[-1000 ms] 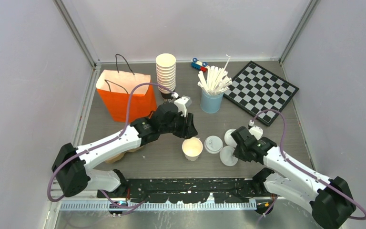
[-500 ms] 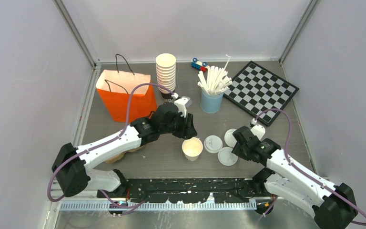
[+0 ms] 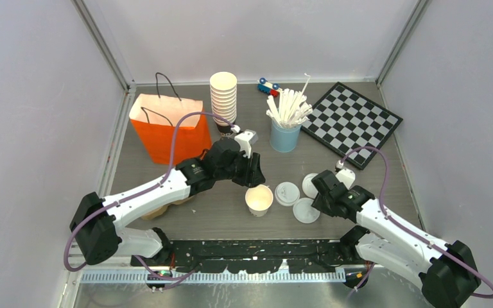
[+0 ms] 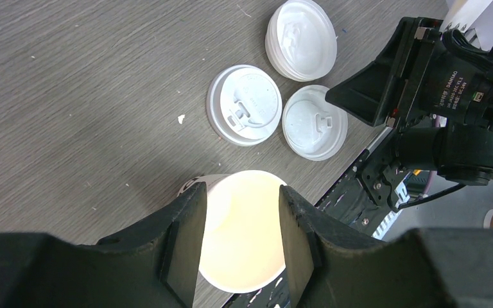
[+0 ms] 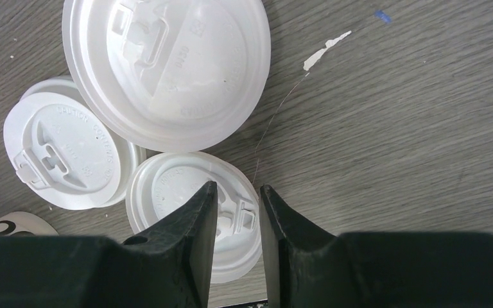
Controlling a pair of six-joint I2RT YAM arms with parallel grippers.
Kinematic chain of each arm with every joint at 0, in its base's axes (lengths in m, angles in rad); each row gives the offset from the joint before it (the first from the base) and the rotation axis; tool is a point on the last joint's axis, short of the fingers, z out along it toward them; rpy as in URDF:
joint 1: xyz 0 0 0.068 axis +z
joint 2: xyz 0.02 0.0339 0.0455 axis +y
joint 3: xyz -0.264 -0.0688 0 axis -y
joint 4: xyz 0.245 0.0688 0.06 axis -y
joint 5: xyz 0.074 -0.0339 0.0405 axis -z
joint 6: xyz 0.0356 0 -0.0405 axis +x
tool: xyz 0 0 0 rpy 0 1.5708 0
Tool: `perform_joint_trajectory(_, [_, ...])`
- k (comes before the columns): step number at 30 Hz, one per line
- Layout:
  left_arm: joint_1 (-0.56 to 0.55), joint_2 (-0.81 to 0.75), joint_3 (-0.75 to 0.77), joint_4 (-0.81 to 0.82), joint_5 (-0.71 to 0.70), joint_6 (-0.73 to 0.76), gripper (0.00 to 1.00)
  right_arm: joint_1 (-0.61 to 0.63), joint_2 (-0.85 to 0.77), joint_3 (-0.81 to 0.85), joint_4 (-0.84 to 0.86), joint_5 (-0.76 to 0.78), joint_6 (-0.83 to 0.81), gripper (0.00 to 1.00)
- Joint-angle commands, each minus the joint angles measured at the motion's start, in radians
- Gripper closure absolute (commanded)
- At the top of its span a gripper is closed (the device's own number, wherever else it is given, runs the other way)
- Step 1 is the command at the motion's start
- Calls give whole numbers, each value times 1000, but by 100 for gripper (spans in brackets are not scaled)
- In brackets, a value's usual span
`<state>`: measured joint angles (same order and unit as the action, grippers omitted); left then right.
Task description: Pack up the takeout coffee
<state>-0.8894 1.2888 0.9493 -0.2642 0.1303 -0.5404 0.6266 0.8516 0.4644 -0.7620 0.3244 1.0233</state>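
Observation:
My right gripper should first pinch the nearest lid's rim (image 5: 250, 240) and move that lid out of the way, as it lies close against the lid beside the cup (image 3: 296, 201).
A small white paper cup (image 3: 259, 200) of the takeout coffee stands open-topped, with no lid, near the table's front centre. My left gripper (image 3: 255, 185) is shut on it, one finger on each side of its rim (image 4: 244, 237). Three white sip lids lie loose to its right: one (image 3: 287, 193) beside the cup, one (image 3: 309, 185) farther right, one (image 3: 306, 210) nearest the front. My right gripper (image 3: 314, 203) hangs open just over that nearest lid (image 5: 180, 192), with the lid's sip tab showing in the gap between the jaws of the gripper (image 5: 237, 189).
An orange paper bag (image 3: 170, 125) stands open at the back left. Behind the left arm are a tall stack of lidless cups (image 3: 223, 96), a light-blue cup of white sticks (image 3: 285, 131), a small toy car (image 3: 268, 86) and a chessboard (image 3: 352, 122).
My right gripper has gone from shut to open and shifted slightly over the front lid. The left gripper and the cup have not moved.

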Motion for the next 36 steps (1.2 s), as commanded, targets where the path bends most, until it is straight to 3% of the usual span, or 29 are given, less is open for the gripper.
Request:
perform_joint_trajectory(1, [4, -19, 2, 8, -8, 11, 53, 4, 14, 5, 32, 19, 4, 65])
perform_joint_trajectory(10, [4, -18, 3, 6, -2, 8, 53, 5, 19, -1, 42, 12, 9, 73])
perform_joint_trajectory(18, [4, 17, 14, 23, 7, -11, 53, 5, -44, -8, 44, 11, 0, 99])
perform_joint_trajectory(26, [-11, 90, 59, 26, -12, -17, 54, 5, -154, -2, 37, -2, 11, 100])
perform_joint_trajectory(28, [-15, 110, 73, 26, -11, -16, 54, 5, -153, -8, 27, 1, 15, 97])
perform_joint_trajectory(31, [-17, 118, 76, 26, -12, -16, 54, 5, -102, -15, -14, 6, 37, 70])
perform_joint_trajectory(32, [-16, 117, 73, 28, -14, -14, 54, 5, -88, -14, -26, 9, 39, 66])
perform_joint_trajectory(36, [-16, 109, 54, 34, -26, -10, 53, 5, -80, -24, 10, -21, 28, 63])
